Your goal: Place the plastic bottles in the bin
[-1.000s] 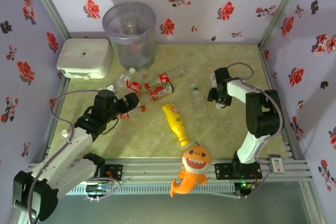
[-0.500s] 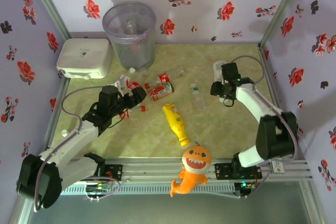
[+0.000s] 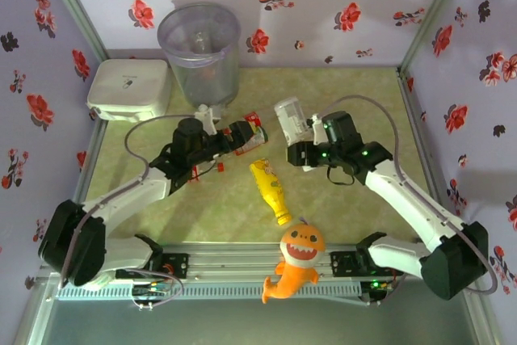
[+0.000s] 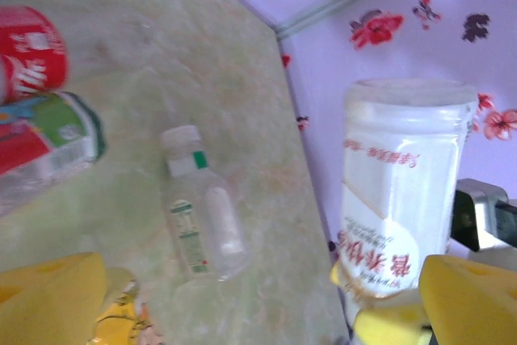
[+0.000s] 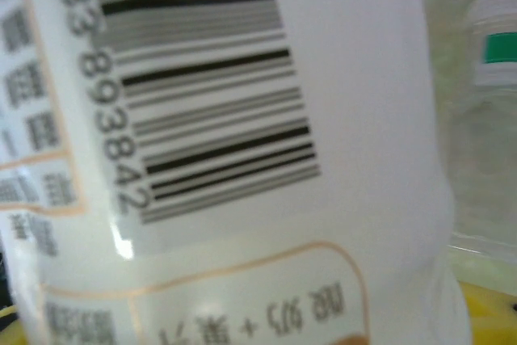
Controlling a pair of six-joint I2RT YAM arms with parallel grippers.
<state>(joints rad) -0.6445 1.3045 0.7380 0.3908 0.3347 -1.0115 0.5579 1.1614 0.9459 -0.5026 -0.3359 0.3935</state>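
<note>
The white labelled bottle is in my right gripper, far from the grey bin (image 3: 199, 54), so my left gripper should grab the bottle's loose end (image 3: 289, 113) and carry the bottle over.
My right gripper (image 3: 299, 148) is shut on a white labelled bottle (image 3: 288, 117), held tilted with its base up and cap end down above the table's middle; its barcode label (image 5: 242, 135) is right in front of the right wrist camera. A small clear bottle with a white cap (image 4: 199, 209) lies flat beside it (image 5: 491, 127). My left gripper (image 3: 235, 136) is open, its yellow fingers (image 4: 48, 296) wide apart and nothing between them, right by the red-labelled bottles (image 3: 254, 126) (image 4: 28, 62). The yellow squeeze bottle (image 3: 271, 191) lies at the centre. The grey bin (image 3: 199, 48) stands at the back left with a bottle inside.
A flat white box (image 3: 129, 90) sits left of the bin. An orange plush shark (image 3: 298, 261) hangs over the front rail. Flowered walls close in the left, back and right sides. A green-labelled bottle (image 4: 50, 136) lies with the red ones.
My right arm has swung left from the right side, carrying the white bottle to the table's middle. My left gripper has reached forward and right, up to the red-labelled bottles.
</note>
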